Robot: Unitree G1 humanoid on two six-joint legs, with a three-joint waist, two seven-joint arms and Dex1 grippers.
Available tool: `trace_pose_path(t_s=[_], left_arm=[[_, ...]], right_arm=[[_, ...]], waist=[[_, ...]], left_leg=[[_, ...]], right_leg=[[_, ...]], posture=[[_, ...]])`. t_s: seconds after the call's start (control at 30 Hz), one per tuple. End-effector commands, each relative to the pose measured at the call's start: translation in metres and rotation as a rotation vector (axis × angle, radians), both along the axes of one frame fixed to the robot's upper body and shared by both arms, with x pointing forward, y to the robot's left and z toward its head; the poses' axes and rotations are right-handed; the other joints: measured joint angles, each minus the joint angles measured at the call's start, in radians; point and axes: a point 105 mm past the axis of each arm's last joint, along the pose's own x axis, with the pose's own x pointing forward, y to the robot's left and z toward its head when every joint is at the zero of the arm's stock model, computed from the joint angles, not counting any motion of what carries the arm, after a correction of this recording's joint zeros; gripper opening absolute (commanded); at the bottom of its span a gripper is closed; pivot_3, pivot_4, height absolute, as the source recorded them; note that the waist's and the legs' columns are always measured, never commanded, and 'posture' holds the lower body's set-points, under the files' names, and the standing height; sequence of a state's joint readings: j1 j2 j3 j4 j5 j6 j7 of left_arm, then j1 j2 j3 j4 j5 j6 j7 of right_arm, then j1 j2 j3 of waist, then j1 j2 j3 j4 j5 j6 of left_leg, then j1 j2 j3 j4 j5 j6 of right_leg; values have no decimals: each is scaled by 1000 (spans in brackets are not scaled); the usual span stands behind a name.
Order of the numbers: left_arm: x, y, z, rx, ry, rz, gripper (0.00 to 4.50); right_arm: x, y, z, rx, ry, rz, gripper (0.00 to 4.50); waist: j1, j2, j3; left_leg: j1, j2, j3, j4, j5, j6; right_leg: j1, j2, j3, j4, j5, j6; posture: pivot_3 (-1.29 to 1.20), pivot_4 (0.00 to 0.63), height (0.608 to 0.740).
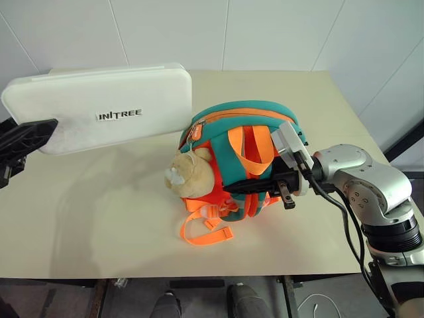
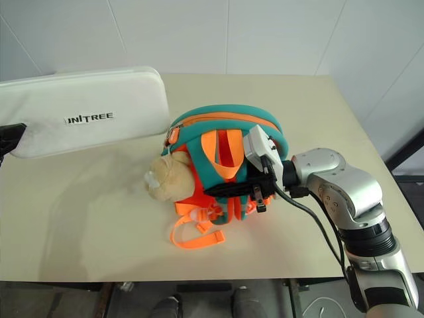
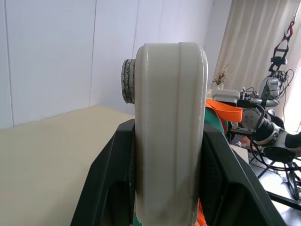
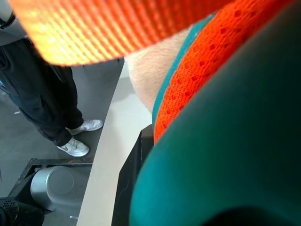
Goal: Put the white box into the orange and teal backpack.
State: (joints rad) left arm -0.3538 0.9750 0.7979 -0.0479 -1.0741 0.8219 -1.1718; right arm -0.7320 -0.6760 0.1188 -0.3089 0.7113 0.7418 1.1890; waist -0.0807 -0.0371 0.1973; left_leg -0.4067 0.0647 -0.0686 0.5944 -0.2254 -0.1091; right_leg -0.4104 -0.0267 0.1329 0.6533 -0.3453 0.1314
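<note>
I keep moving the white box in with my left gripper while the white box's loose end [image 1: 183,99] faces the backpack's zipper side [image 1: 191,133], and then let go of it inside.
The white box [image 1: 99,109], long and flat with dark lettering, hangs above the table's far left, tilted. My left gripper [image 1: 26,139] is shut on its left end, and in the left wrist view the two black fingers [image 3: 106,183] clamp the box [image 3: 169,117] edge-on. The orange and teal backpack [image 1: 252,112] lies mid-table with its orange straps up and a tan plush toy [image 1: 189,173] on its left side. My right gripper [image 1: 255,187] reaches in from the right and is shut on the backpack's teal and orange strap side [image 4: 225,155].
The tan table [image 1: 99,218] has its front edge near me and its right edge beside my right arm. White walls stand close behind it. A person's dark trousers and white shoes [image 4: 77,141] show on the floor past the table edge.
</note>
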Motion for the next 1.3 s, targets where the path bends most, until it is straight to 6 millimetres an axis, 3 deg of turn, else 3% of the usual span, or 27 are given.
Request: trace_pose_path(t_s=[0.03, 0.47, 0.83, 1.1, 1.3], left_arm=[[-8, -4, 5, 34, -27, 5, 1324], [-9, -13, -13, 165, 34, -55, 1323], [2, -11, -39, 422, 83, -64, 1322], [41, -42, -23, 474, 30, 1, 1321], [79, -87, -24, 462, 61, 40, 1316]], right_arm=[[-3, 2, 3, 2, -32, 25, 0], [1, 2, 3, -4, -40, 22, 0], [4, 3, 1, -6, -38, 16, 0], [6, 5, 0, -7, -40, 24, 0], [7, 8, 1, -1, -44, 31, 0]], waist=[[-2, 0, 0], [0, 0, 0], [-1, 1, 0], [2, 0, 1], [5, 1, 1]], left_leg=[[0, 0, 0, 0, 0, 0], [0, 0, 0, 0, 0, 0], [1, 0, 1, 0, 0, 0], [0, 0, 0, 0, 0, 0], [0, 0, 0, 2, 0, 1]], right_leg=[[0, 0, 0, 0, 0, 0], [0, 0, 0, 0, 0, 0], [0, 0, 0, 0, -1, -1], [1, 0, 0, 0, 0, -1], [1, 1, 0, 2, 0, 0]], posture=[[0, 150, 740], [0, 150, 740], [0, 150, 740], [0, 150, 740], [0, 150, 740]])
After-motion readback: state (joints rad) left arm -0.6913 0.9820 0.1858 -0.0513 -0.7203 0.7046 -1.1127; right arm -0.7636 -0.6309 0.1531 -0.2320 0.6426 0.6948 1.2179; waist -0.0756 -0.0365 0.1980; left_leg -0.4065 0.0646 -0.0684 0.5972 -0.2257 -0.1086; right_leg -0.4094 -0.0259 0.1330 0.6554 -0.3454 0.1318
